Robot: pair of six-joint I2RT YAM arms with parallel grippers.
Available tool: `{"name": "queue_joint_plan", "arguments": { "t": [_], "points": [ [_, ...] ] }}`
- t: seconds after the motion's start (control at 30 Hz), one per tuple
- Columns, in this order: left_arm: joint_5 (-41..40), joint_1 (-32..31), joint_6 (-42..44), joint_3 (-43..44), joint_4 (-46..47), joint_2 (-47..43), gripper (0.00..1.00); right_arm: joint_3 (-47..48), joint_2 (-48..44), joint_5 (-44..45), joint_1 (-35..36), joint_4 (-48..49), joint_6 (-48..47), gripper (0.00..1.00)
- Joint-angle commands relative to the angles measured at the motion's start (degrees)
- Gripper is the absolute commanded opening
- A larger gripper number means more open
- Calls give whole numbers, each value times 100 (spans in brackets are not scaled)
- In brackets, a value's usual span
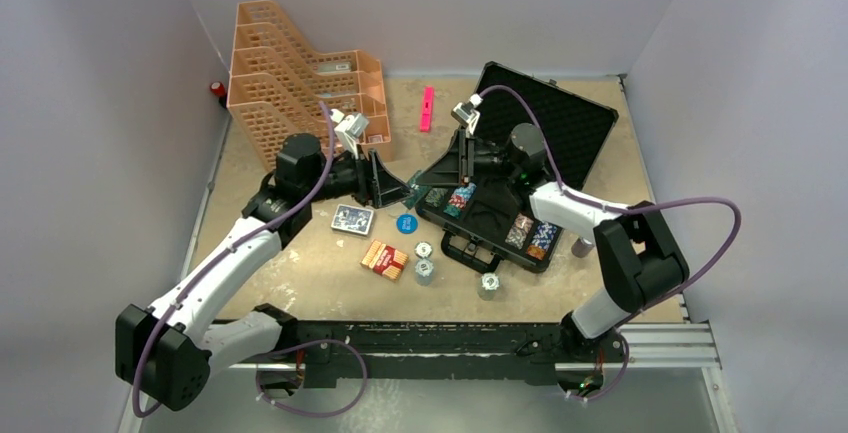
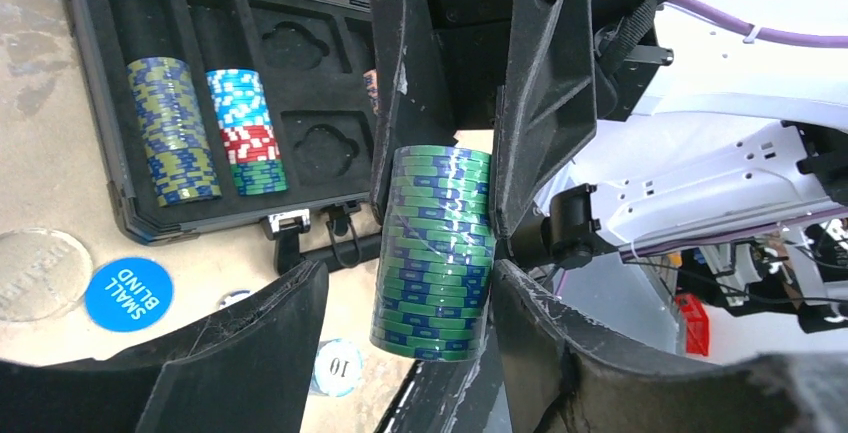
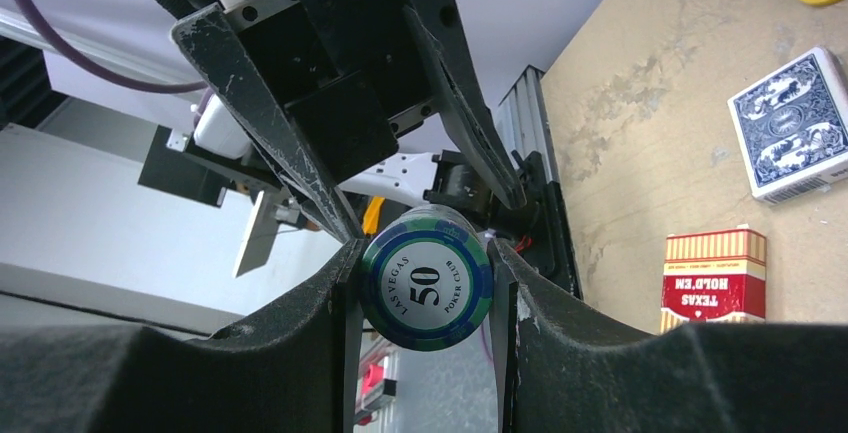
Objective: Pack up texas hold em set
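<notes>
The green-and-blue stack's end point(image 2: 442, 171) is in my right gripper. The stack needs my left gripper on its loose end point(image 2: 429, 321) before it is laid in the case's half-empty slot.
A shrink-wrapped stack of green-and-blue poker chips point(image 2: 435, 243) hangs in the air between the two grippers, left of the open black case point(image 1: 482, 236). My right gripper point(image 3: 425, 273) is shut on it; its end chip point(image 3: 425, 288) reads 50. My left gripper point(image 2: 408, 288) is open around the same stack: one finger point(image 2: 555, 343) is against it, the other point(image 2: 250, 343) stands apart. In the top view the grippers meet at the stack point(image 1: 413, 193). The case tray holds chip stacks point(image 2: 175, 133) point(image 2: 248, 133).
On the table lie a blue card deck point(image 1: 353, 219), a red Texas Hold'em deck point(image 1: 384, 258), a blue small-blind button point(image 1: 406, 223) and loose chip stacks point(image 1: 424, 271) point(image 1: 489, 285). Orange baskets point(image 1: 300, 73) and a pink item point(image 1: 427, 108) stand at the back.
</notes>
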Motion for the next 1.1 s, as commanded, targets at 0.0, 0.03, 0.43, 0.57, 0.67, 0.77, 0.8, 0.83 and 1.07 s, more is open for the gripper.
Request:
{"name": "queue_joint_plan", "arguments": {
  "t": [0.0, 0.03, 0.43, 0.57, 0.67, 0.77, 0.8, 0.83, 1.07],
  "points": [
    [252, -96, -217, 61, 335, 59, 59, 164, -72, -191, 36, 859, 286, 7],
    [301, -118, -217, 54, 312, 97, 55, 166, -45, -211, 35, 914, 294, 7],
    [526, -175, -186, 129, 124, 117, 63, 304, 91, -290, 3, 1050, 195, 8],
    [467, -175, -157, 155, 63, 149, 38, 370, 73, -244, -17, 796, 26, 8],
    [448, -175, -99, 172, 31, 161, 16, 386, 48, -188, -29, 624, -100, 8],
    [280, -175, 58, 238, -90, 142, 0, 443, -25, -82, -50, 199, -445, 18],
    [182, -175, 136, 277, -161, 114, 0, 464, -76, -10, -74, -18, -613, 26],
    [65, -175, 182, 309, -181, 106, 0, 464, -142, 88, -108, -271, -816, 35],
    [-1071, -175, 243, 489, -33, 167, 0, 708, -839, 1956, -849, -2747, -2586, 76]
  ]
}}
